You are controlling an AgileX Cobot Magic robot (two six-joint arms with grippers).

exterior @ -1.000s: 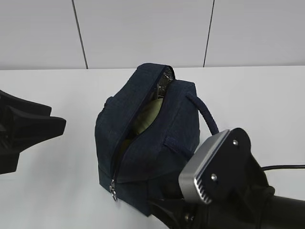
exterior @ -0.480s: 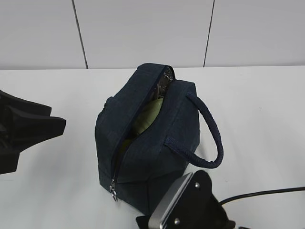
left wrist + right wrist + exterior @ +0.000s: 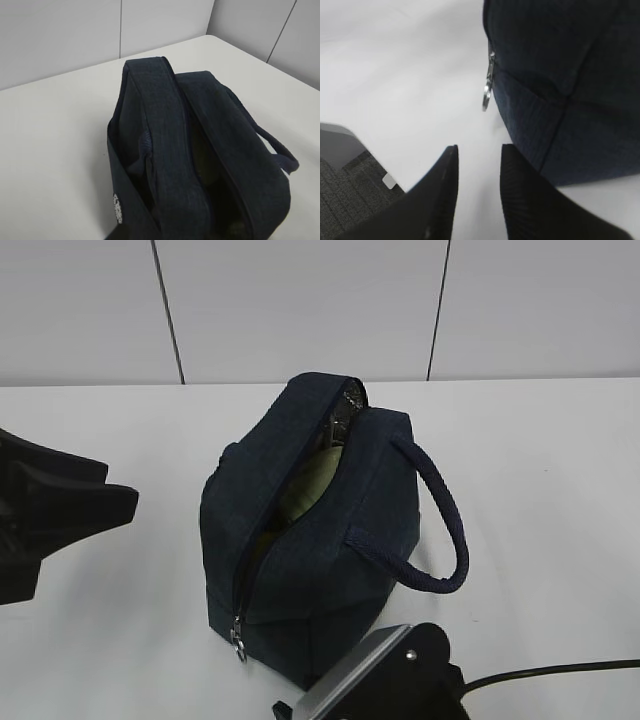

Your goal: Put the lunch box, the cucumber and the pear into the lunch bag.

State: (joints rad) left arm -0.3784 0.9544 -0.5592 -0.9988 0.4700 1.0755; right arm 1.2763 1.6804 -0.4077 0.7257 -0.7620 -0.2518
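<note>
The metal zip pull point(image 3: 238, 638) is hanging at the near end of the lunch bag's opening point(image 3: 325, 562), so the lunch bag will zip closed up to its far end when I pull.
The dark navy lunch bag point(image 3: 320, 540) stands in the middle of the white table with its zip top open. A pale green surface, the lunch box lid point(image 3: 305, 485), shows through the opening. The cucumber and the pear are hidden; the bag's inside is dark in the left wrist view point(image 3: 200, 165). My right gripper point(image 3: 479, 148) is open and empty, low beside the bag's front corner, just short of the metal zip pull point(image 3: 487, 92). My left gripper point(image 3: 100, 495) hovers left of the bag, apart from it, its fingers spread and empty.
The bag's loop handle point(image 3: 440, 530) hangs out to the right. The right arm's wrist point(image 3: 380, 685) sits at the front edge of the exterior view, with a cable point(image 3: 560, 670) trailing right. The table edge and grey floor point(image 3: 350, 175) show in the right wrist view. A white wall stands behind.
My right arm has dropped back and down toward the front, uncovering the bag's right handle. The bag and my left gripper have not moved.
</note>
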